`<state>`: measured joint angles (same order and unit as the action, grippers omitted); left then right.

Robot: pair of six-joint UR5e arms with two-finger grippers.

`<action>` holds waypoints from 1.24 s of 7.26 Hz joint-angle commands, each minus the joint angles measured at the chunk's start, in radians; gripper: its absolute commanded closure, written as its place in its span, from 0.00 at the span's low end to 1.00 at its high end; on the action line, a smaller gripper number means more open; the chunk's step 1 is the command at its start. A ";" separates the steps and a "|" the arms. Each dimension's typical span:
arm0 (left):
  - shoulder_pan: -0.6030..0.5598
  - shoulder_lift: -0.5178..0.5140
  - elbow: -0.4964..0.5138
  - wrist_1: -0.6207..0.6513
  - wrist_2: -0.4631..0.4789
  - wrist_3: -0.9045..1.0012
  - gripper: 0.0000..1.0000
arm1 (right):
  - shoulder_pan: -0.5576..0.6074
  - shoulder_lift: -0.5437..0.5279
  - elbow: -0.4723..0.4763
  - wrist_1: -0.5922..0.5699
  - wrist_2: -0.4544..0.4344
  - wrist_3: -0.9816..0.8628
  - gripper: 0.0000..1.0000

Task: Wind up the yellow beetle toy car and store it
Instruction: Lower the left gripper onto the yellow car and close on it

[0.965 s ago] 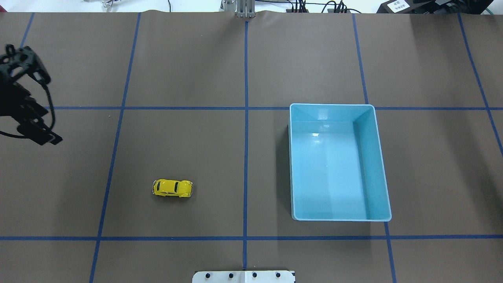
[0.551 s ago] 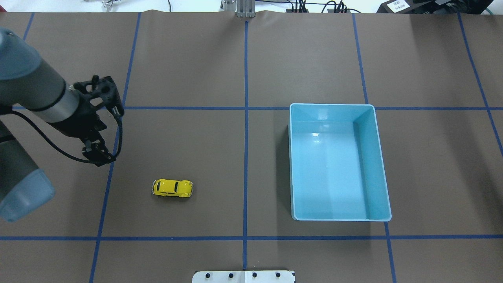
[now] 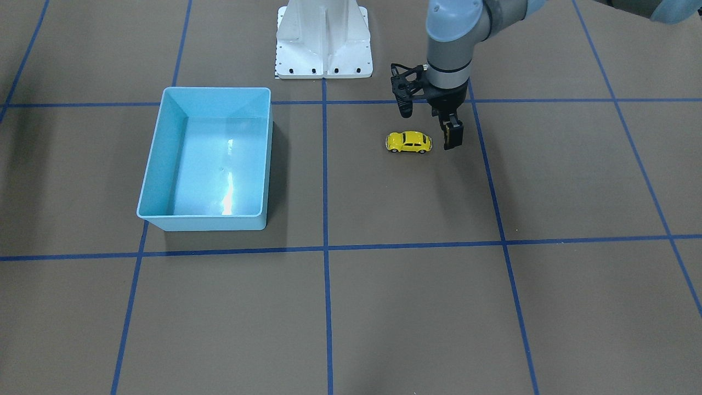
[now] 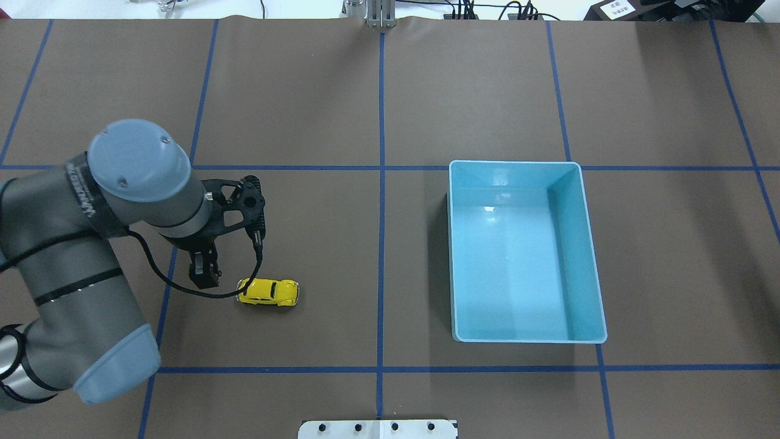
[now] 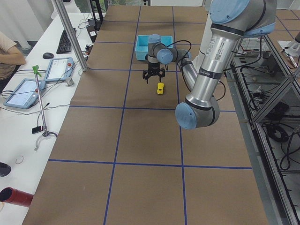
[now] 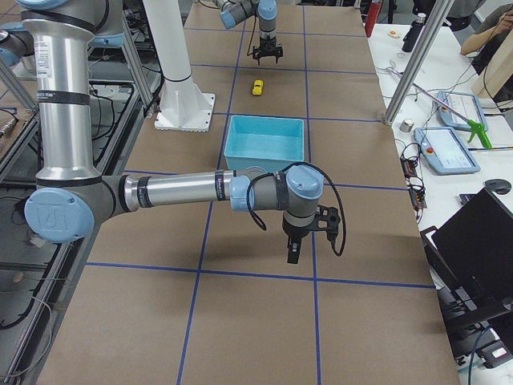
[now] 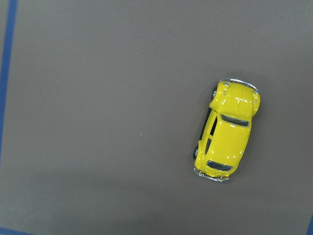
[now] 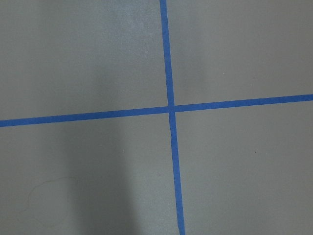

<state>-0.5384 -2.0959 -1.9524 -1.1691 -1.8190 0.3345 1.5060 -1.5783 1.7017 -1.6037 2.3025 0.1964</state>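
The yellow beetle toy car is upright, and both its sides are free for the fingers. My left gripper should go over it next and close across its hood.
The yellow beetle toy car (image 4: 268, 291) rests on its wheels on the brown table, left of centre. It also shows in the front view (image 3: 408, 141), the side views (image 5: 160, 88) (image 6: 257, 87) and the left wrist view (image 7: 226, 130). My left gripper (image 4: 204, 271) (image 3: 449, 131) hangs open and empty well above the table, near the car's rear end, not touching it. My right gripper (image 6: 292, 249) shows only in the right side view, high over bare table; I cannot tell whether it is open or shut.
The light blue bin (image 4: 518, 163) (image 3: 203, 222) stands empty right of centre in the overhead view. The white robot base plate (image 4: 378, 428) (image 3: 323, 44) is at the near edge. Blue tape lines (image 8: 168, 110) cross the table.
My left arm has swept in from the table's left edge towards the car and now hangs beside it. The car and the bin have not moved.
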 commanded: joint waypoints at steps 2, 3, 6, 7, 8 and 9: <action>0.076 -0.153 0.154 0.106 0.023 0.015 0.00 | -0.004 -0.002 0.010 -0.002 0.002 0.000 0.00; 0.115 -0.157 0.162 0.117 0.030 0.015 0.01 | -0.004 -0.040 0.048 -0.001 0.002 0.000 0.00; 0.194 -0.168 0.164 0.118 0.137 0.014 0.01 | -0.004 -0.052 0.062 0.002 0.000 0.002 0.00; 0.202 -0.167 0.164 0.117 0.197 0.015 0.01 | -0.004 -0.052 0.061 0.002 0.000 0.002 0.00; 0.207 -0.167 0.176 0.111 0.217 0.014 0.01 | -0.004 -0.052 0.062 0.002 0.000 0.002 0.00; 0.212 -0.179 0.214 0.108 0.218 0.006 0.01 | -0.004 -0.052 0.062 0.001 -0.003 0.002 0.00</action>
<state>-0.3348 -2.2656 -1.7719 -1.0570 -1.6193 0.3469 1.5018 -1.6305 1.7636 -1.6018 2.3018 0.1978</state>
